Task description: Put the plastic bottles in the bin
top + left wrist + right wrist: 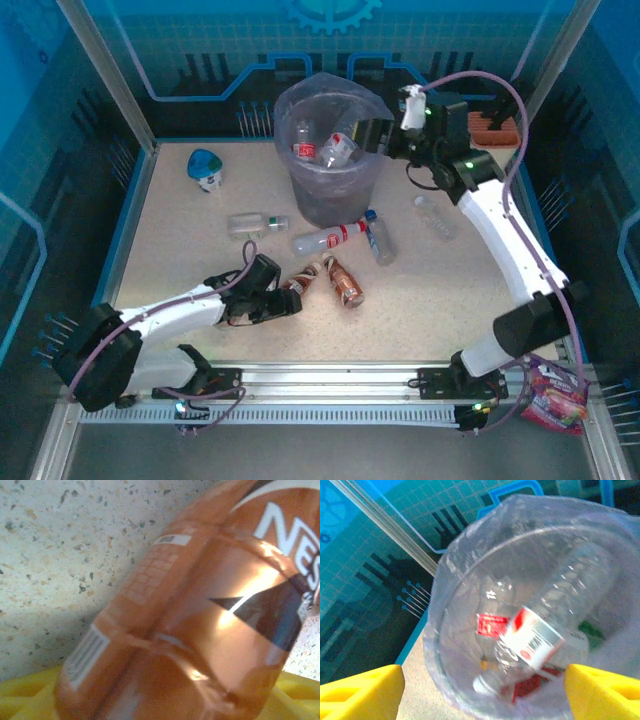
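Note:
The copper-brown bottle (pixel 195 610) lies at a slant between the left gripper's open fingers, so the fingers should line up with its body (pixel 172 662) and close before the robot lifts the bottle.
The bin (pixel 330 190) stands at the back centre, lined with a translucent bag (pixel 470 580). My right gripper (pixel 378 135) (pixel 485 695) hangs open at its right rim. A clear red-labelled bottle (pixel 545 625) (pixel 337 150) lies tilted inside, free of the yellow fingers (pixel 360 690), on other bottles. At the front, my left gripper (pixel 285 303) (pixel 165 700) is open over a copper-brown bottle (pixel 200 610) (pixel 302 280) lying on the table. A second copper bottle (pixel 346 284) lies beside it. Clear bottles (pixel 328 238) (pixel 378 240) (pixel 257 224) (pixel 437 215) lie around the bin.
A small white object with a blue top (pixel 207 170) sits at the back left. An orange slotted block (pixel 495 126) is behind the right arm. A snack bag (pixel 553 395) lies off the table's front right. Walls enclose the table on three sides.

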Tool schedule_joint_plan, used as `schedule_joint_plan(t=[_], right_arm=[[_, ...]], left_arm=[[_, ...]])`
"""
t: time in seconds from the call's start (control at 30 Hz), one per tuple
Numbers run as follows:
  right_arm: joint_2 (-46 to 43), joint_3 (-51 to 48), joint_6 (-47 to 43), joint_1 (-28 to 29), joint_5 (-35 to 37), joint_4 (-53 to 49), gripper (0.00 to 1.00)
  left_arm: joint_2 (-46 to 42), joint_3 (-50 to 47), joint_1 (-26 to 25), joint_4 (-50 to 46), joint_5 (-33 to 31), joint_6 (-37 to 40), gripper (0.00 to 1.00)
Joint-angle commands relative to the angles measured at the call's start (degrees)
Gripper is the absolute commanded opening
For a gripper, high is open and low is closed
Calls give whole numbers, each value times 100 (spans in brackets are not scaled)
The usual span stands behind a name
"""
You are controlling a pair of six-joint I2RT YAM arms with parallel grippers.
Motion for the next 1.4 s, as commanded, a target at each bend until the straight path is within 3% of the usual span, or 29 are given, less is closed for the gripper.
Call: schedule_joint_plan(t=[0.0,0.13,0.37,0.6,0.93,1.03,1.37], right_arm=[[-501,-644,83,-209,-377,76,84],[-1034,-1224,-128,-475,-620,-319,84],[-1782,-2319,-231,-1081,-862,-830,85],[-2335,-2992,-332,-1507,-904,-1372,86],[-2697,-3289,-593,-1826,-1130,-1992,88],[-2795,-3575,-504,-1867,-1138,-1974,88],[-2946,-4140,-40,-2004,-1150,-1368,88]], left_arm=[[8,62,-47,62,-43,-42,68],[-256,337,-71,-570,-72,81,69],[-688,1149,-66,-2174,-761,998,93],[113,1717,-63,-1877,-466,1855,99],[1222,1861,-68,-1572,-247,2070,80],[1284,1848,-70,-1505,-237,2049,70],[1083,1806,-65,-1496,-295,1935,54]])
